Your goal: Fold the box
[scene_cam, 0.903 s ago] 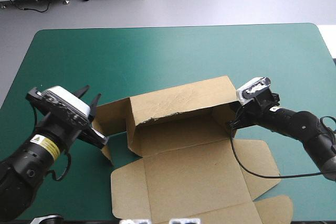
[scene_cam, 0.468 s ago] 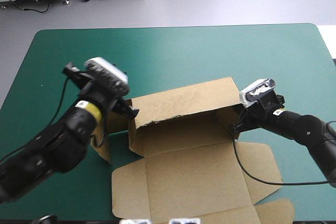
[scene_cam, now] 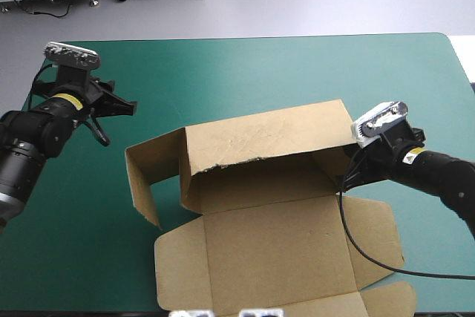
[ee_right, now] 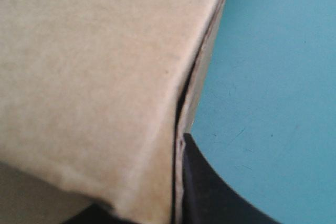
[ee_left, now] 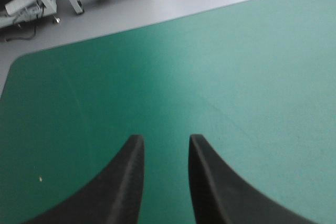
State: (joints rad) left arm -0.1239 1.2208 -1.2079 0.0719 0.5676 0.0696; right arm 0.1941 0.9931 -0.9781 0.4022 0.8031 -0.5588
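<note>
The wide front panel (scene_cam: 278,250) is joined to the brown box by an unbroken crease (scene_cam: 271,205), so the panel will come along, spread flat, when I move the box.
The brown box (scene_cam: 267,243) lies open in the middle of the table, its base flat and its back wall (scene_cam: 260,139) raised. A side flap (scene_cam: 148,165) stands out from the wall's left end. My right gripper (scene_cam: 349,174) is at the wall's right corner. In the right wrist view it is shut on the box (ee_right: 94,77), with one black finger (ee_right: 210,198) showing behind the board's edge. My left gripper (scene_cam: 126,106) hovers near the table's far left, well away from the box. It (ee_left: 165,145) is open, with only teal-green cover between its fingers.
The teal-green cover (scene_cam: 260,72) stretches from the box's back wall to the table's far edge. The box's front flaps (scene_cam: 185,272) reach the near edge of the table.
My left gripper has pulled away from the box's left flap, up toward the far left corner. The flap has swung outward, and the back wall and right gripper have shifted slightly right.
</note>
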